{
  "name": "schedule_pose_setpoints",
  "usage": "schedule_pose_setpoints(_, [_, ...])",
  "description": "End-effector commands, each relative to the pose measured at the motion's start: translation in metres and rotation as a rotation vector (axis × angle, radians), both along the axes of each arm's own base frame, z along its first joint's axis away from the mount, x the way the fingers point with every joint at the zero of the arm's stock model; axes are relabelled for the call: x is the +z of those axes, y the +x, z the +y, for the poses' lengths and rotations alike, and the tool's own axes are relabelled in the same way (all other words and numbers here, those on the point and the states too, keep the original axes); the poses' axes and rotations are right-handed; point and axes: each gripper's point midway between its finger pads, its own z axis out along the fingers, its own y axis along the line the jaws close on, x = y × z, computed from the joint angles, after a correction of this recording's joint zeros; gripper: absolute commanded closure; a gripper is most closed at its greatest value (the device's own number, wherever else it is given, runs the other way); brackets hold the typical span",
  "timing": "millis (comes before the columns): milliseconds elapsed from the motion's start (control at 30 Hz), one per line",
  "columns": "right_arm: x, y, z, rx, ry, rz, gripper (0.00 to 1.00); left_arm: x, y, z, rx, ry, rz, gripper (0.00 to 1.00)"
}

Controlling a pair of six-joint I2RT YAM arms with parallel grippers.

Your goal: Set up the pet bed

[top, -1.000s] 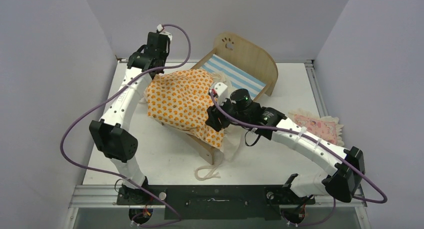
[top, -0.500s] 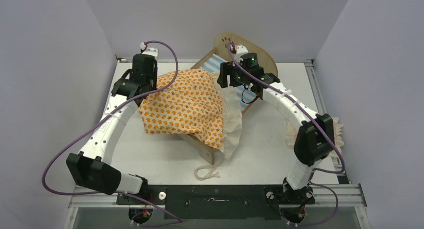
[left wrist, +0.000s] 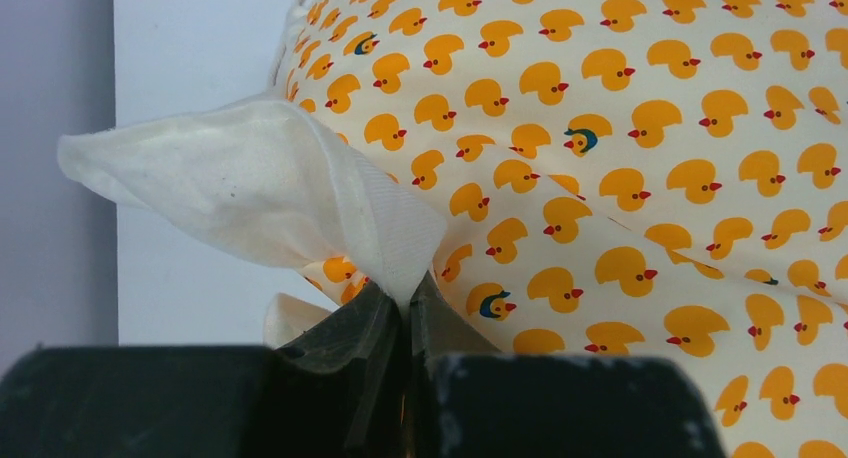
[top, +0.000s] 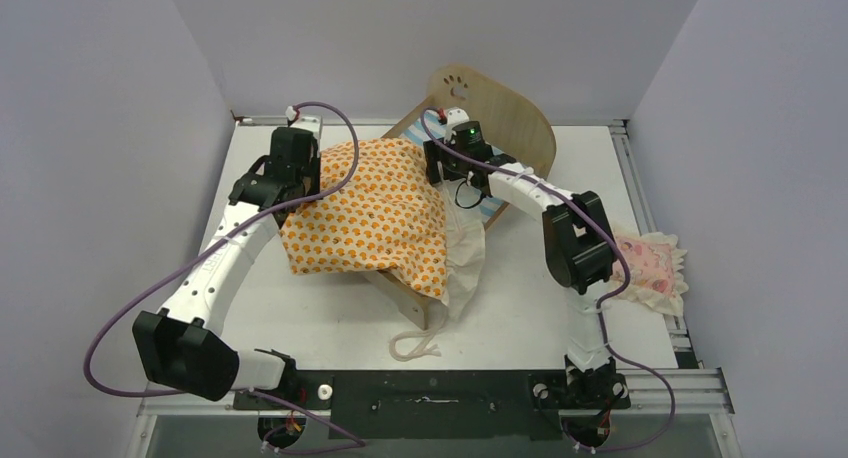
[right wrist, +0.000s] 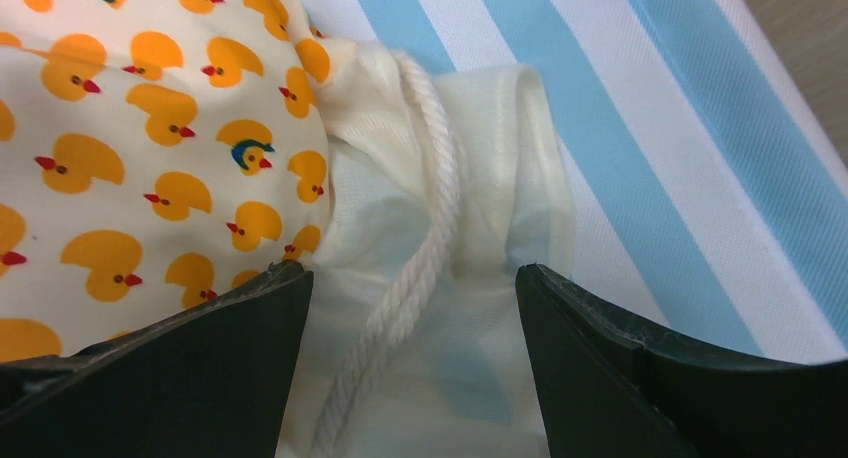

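Note:
The duck-print sheet hangs past the footboard, and striped mattress shows next to the headboard. So both my grippers should move the sheet toward the headboard.
The plywood pet bed stands at the back centre, its paw-print headboard upright and its blue-and-white striped mattress partly covered. The orange duck-print ruffled sheet lies askew over the bed's left side, with its white frill hanging off the front. My left gripper is shut on the white frill at the sheet's left corner. My right gripper is open above the sheet's far right corner, its jaws either side of the white frill and cord.
The pink frilled pillow lies at the table's right edge, partly behind the right arm. A white cord trails on the table in front of the bed. Walls close in on the left, back and right.
My right arm swung from the sheet's near side up to the headboard end, then dropped over the far right corner. My left gripper drew the sheet corner leftward and holds it.

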Motion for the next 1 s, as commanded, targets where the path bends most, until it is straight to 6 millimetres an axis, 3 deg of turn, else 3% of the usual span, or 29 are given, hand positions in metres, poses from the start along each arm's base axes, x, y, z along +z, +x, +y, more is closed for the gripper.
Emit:
schedule_pose_setpoints(0, [0.025,0.024,0.016,0.053,-0.026,-0.174,0.25,0.015,0.001,-0.006,-0.009,-0.055,-0.070,0.96])
schedule_pose_setpoints(67, [0.019,0.022,0.023,0.092,-0.028,-0.183,0.30,0.012,0.000,-0.006,-0.011,-0.056,-0.063,0.96])
schedule_pose_setpoints(100, [0.018,0.022,0.027,0.112,-0.020,-0.191,0.38,0.011,-0.001,-0.006,-0.011,-0.056,-0.061,0.96])
schedule_pose_setpoints(167, [0.017,0.021,0.034,0.150,-0.008,-0.192,0.63,0.010,-0.001,-0.005,-0.010,-0.053,-0.059,0.96])
schedule_pose_setpoints(233, [0.028,0.022,0.037,0.165,0.002,-0.207,0.89,0.012,0.001,-0.004,-0.009,-0.040,-0.067,0.96])
schedule_pose_setpoints(267, [0.039,0.022,0.037,0.168,0.006,-0.221,0.94,0.014,0.003,-0.002,-0.005,-0.033,-0.074,0.97])
schedule_pose_setpoints(400, [0.105,0.017,0.023,0.126,0.012,-0.330,0.95,0.030,0.012,0.009,0.015,0.005,-0.113,0.99])
schedule_pose_setpoints(433, [0.146,0.013,-0.005,0.049,-0.036,-0.408,0.95,0.044,0.022,0.015,0.019,0.009,-0.147,0.99])
schedule_pose_setpoints(600, [0.207,-0.010,-0.086,-0.187,-0.145,-0.500,0.95,0.069,0.053,0.004,-0.048,-0.005,-0.206,0.99])
schedule_pose_setpoints(700, [0.221,-0.027,-0.135,-0.331,-0.201,-0.525,0.95,0.082,0.078,-0.014,-0.132,-0.011,-0.243,0.99])
schedule_pose_setpoints(800, [0.220,-0.040,-0.174,-0.435,-0.230,-0.502,0.95,0.093,0.105,-0.034,-0.195,-0.032,-0.281,0.99])
schedule_pose_setpoints(833, [0.219,-0.045,-0.188,-0.479,-0.245,-0.494,0.95,0.087,0.117,-0.040,-0.208,-0.029,-0.276,0.99])
schedule_pose_setpoints(967, [0.223,-0.067,-0.218,-0.574,-0.239,-0.493,0.95,0.084,0.148,-0.057,-0.235,-0.012,-0.280,0.98])
